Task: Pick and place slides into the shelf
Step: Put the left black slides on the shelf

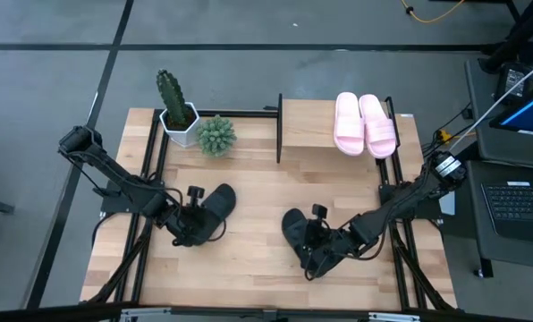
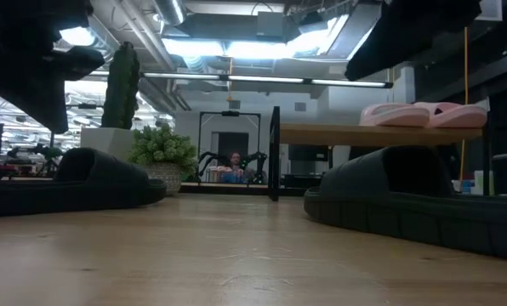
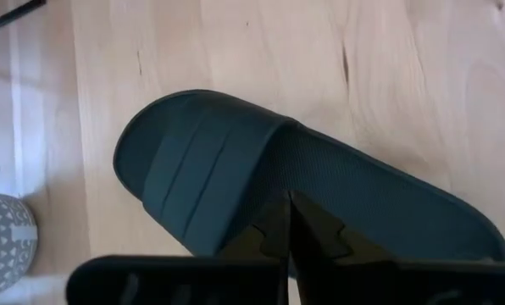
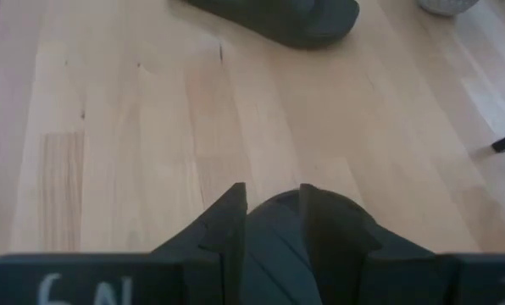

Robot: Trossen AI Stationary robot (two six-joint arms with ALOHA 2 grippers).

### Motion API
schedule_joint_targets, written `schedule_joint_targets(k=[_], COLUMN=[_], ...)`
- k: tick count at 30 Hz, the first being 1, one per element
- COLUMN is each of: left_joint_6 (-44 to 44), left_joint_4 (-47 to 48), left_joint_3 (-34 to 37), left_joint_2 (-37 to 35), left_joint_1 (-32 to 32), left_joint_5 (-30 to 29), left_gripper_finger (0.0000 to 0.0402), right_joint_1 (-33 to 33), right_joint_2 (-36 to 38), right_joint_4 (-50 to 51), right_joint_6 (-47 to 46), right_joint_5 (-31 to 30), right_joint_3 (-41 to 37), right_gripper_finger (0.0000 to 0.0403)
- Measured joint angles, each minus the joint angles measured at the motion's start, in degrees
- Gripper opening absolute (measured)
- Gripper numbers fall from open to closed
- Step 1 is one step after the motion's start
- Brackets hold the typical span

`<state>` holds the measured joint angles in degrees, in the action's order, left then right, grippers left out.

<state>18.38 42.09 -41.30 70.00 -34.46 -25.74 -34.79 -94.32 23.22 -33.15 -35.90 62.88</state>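
My left gripper is closed over the black slide's footbed (image 3: pixel 316 180) next to the strap. Next, I open it, bring its fingers down around the strap's side edge (image 3: pixel 205 244) and lift.
Two pale pink slides (image 1: pixel 365 123) lie side by side on the shelf's board (image 1: pixel 307 121) at the far right. One black slide (image 1: pixel 220 202) lies sole-down on the table at the left. My left gripper (image 3: pixel 288 222) is shut and points down over the place where its strap meets the footbed. The other black slide (image 1: pixel 292 225) is at the near right, and my right gripper (image 4: pixel 274 212) is open above it. In the low view both black slides (image 2: pixel 66 183) (image 2: pixel 407 200) sit low on the tabletop. My left gripper's shut fingertips (image 3: pixel 303 233) stand over the left slide by its strap edge; I cannot tell whether they touch it. My right gripper hovers over the right slide (image 4: pixel 274 241) with its two fingers apart, slanting down from the table's right. In the low view its sole looks level on the table.
A tall cactus in a white pot (image 1: pixel 175 105) and a round green plant (image 1: pixel 215 136) stand at the far left beside the shelf. Black frame rails (image 1: pixel 150 161) run along both table sides. Bare wood lies between the two black slides. A person shows far off in the room (image 2: pixel 234 160).
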Motion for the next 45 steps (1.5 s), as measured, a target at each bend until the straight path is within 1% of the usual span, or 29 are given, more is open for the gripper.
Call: schedule_joint_targets(k=[4,9,14,16,21,23,26,29,33,37,41,45], left_joint_6=[-2.25,-2.3,-1.88,-0.71,1.18,2.05,2.51,2.55,2.26,1.64,2.07,2.09], left_joint_4=[-0.09,-0.11,-0.11,-0.11,-0.11,-0.11,-0.09,-0.1,0.08,4.05,6.32,6.32], left_joint_3=[0.0,0.0,0.0,0.0,0.0,0.0,0.0,0.0,0.0,0.0,0.48,2.01], left_joint_2=[0.0,0.0,0.0,0.0,0.0,0.0,0.0,0.0,0.0,0.0,-0.04,-0.04], left_joint_1=[0.02,0.02,0.02,0.02,0.02,0.02,0.02,0.02,0.02,0.03,0.04,0.04], left_joint_5=[0.01,-0.68,-0.69,-0.68,-0.66,-0.66,-0.63,-0.63,-1.26,-2.3,-2.55,-3.29], left_gripper_finger=[0.0,0.0,0.0,0.0,0.0,0.0,0.0004,0.0026,0.0072,0.0111,0.0133,0.0141], right_joint_1=[0.25,0.28,0.28,0.28,0.28,0.28,0.28,0.28,0.28,0.28,0.28,0.28], right_joint_2=[0.0,0.0,0.0,0.0,0.0,0.0,0.0,0.0,0.0,0.0,0.0,0.0], right_joint_4=[-2.71,-6.15,-8.16,-11.06,-17.03,-18.29,-18.74,-18.79,-18.79,-18.77,-18.75,-18.73], right_joint_6=[-1.15,-1.13,-0.97,0.85,9.09,11.12,11.56,11.15,10.88,10.98,11.02,11.4], right_joint_5=[-0.01,-0.02,-0.02,-0.01,0.11,0.12,0.13,0.13,0.13,0.13,0.13,0.14], right_joint_3=[-1.97,-4.02,-4.34,-4.34,-4.31,-4.31,-4.31,-4.31,-4.31,-4.31,-4.31,-4.31], right_gripper_finger=[0.0113,0.0113,0.0113,0.0113,0.0113,0.0113,0.0113,0.0113,0.0113,0.0113,0.0113,0.0113])
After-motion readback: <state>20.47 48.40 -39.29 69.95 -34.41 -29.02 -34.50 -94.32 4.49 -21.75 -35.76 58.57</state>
